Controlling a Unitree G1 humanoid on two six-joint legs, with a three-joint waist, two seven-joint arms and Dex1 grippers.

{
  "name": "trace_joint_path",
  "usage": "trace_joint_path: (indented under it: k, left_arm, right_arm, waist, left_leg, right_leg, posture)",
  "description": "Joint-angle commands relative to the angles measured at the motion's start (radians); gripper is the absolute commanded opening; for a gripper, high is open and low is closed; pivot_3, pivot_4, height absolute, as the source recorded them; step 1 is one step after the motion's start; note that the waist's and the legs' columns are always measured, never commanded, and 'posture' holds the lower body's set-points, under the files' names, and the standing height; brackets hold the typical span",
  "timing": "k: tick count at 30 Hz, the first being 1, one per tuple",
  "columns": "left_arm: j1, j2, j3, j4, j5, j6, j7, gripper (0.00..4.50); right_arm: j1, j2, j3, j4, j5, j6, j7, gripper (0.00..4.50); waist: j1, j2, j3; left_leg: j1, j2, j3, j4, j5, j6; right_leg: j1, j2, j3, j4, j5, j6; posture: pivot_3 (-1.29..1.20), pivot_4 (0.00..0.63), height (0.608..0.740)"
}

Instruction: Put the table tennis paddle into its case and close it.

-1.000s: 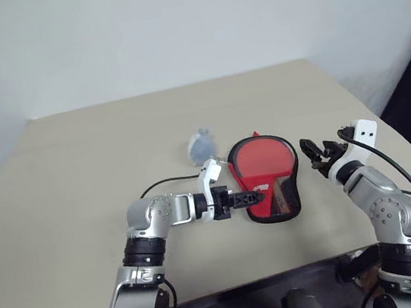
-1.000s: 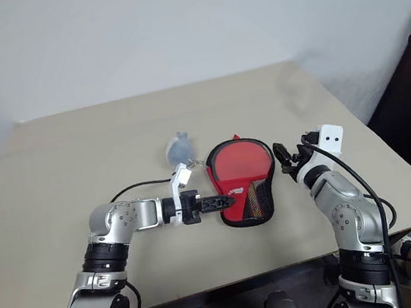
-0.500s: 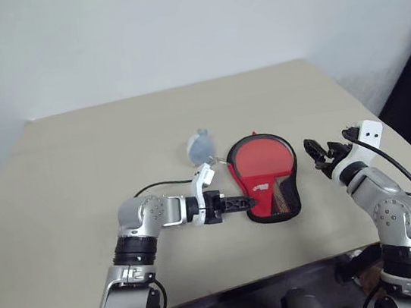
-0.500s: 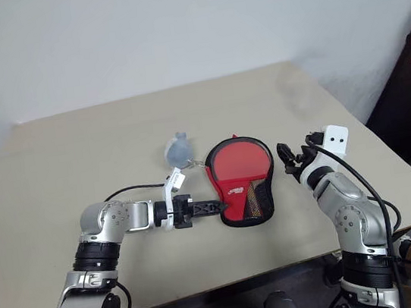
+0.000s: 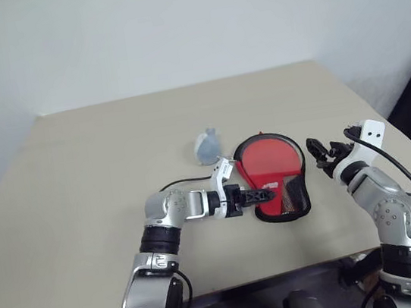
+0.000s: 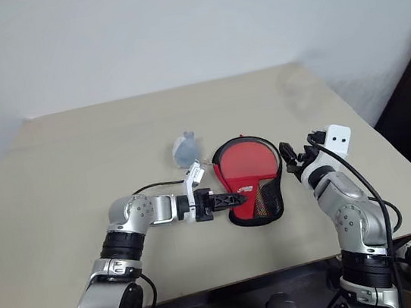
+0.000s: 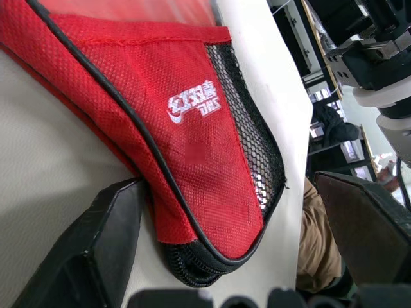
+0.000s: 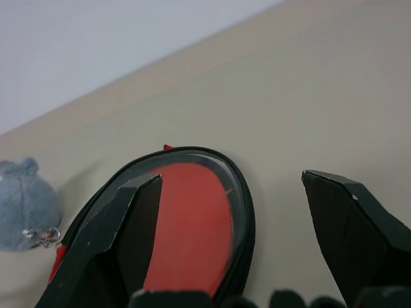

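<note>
I expect the grey-blue plush toy [image 5: 207, 149] with its metal ring to drag along when I pull the case [image 5: 268, 144], because the ring fastens the toy to the case.
The case [image 5: 294, 171] lies flat on the table [image 5: 86, 178], with its round end away from me. Through its clear window I see the red face of the table tennis paddle [image 5: 268, 162] inside. In the left wrist view the narrow end of the case [image 7: 192, 147] shows red fabric with a white logo, black mesh and a zip edge. My left gripper [image 5: 268, 193] is open, with its fingers [image 7: 96, 256] on either side of that narrow end. Just right of the case, my right gripper [image 5: 318, 155] hovers open above the table and is holding nothing.
A small grey-blue soft blob [image 5: 207, 146] with a metal ring lies just left of the case's round end. A black cable runs from my left wrist across the table. The table's right edge is close behind my right arm.
The head camera has shifted. My left gripper has shifted only slightly and still straddles the case's narrow end. The right gripper has kept its place.
</note>
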State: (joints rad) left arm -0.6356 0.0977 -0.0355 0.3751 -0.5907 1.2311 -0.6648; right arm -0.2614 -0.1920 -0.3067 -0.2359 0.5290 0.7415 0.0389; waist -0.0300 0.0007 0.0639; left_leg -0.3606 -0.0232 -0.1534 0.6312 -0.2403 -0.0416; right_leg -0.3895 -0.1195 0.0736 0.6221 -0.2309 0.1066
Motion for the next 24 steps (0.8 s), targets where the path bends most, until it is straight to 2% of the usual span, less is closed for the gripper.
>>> trace_joint_path:
  k: [1, 10, 16, 18, 24]
  left_arm:
    - [-0.013, -0.022, -0.046, 0.039, 0.016, 0.002, -0.02, 3.19]
    - [-0.023, -0.037, -0.026, 0.076, 0.017, 0.015, -0.034, 0.02]
    - [-0.03, -0.012, -0.021, 0.065, -0.018, 0.108, -0.081, 0.01]
    - [-0.026, 0.02, -0.061, 0.036, -0.009, 0.147, -0.091, 0.01]
    - [0.034, 0.138, -0.052, -0.144, -0.1, 0.291, -0.141, 0.01]
  right_arm:
    - [-0.01, -0.005, -0.018, -0.043, 0.005, -0.005, -0.015, 3.81]
    - [-0.009, -0.003, -0.044, -0.042, 0.006, -0.007, -0.048, 3.81]
    - [-0.013, -0.006, -0.048, -0.035, -0.004, -0.015, -0.06, 3.81]
    - [-0.013, -0.006, -0.045, -0.034, -0.007, -0.018, -0.062, 3.81]
    - [-0.003, 0.002, -0.035, -0.044, -0.014, -0.024, -0.07, 3.81]
  waist:
    - [0.0, 0.0, 0.0]
    - [0.0, 0.0, 0.0]
    - [-0.004, 0.0, 0.0]
    - [-0.01, 0.0, 0.0]
    - [-0.027, 0.001, 0.0]
  left_leg:
    - [0.0, 0.0, 0.0, 0.0, 0.0, 0.0]
    - [0.0, 0.0, 0.0, 0.0, 0.0, 0.0]
    - [0.0, 0.0, 0.0, -0.001, 0.0, 0.0]
    - [0.0, 0.0, 0.0, -0.001, 0.0, 0.0]
    - [0.0, 0.001, 0.0, -0.003, 0.0, 0.0]
  right_leg:
    - [0.0, 0.0, 0.0, 0.0, 0.0, 0.0]
    - [-0.001, 0.0, 0.0, 0.0, 0.0, 0.0]
    - [-0.001, 0.0, 0.0, 0.0, 0.0, 0.0]
    - [-0.001, 0.0, 0.0, 0.0, 0.0, 0.0]
    - [-0.003, 0.001, 0.001, 0.001, 0.0, 0.0]
  posture:
    - [0.0, 0.0, 0.74]
    - [0.0, 0.0, 0.74]
    - [0.0, 0.0, 0.74]
    - [0.0, 0.0, 0.74]
    - [0.0, 0.0, 0.74]
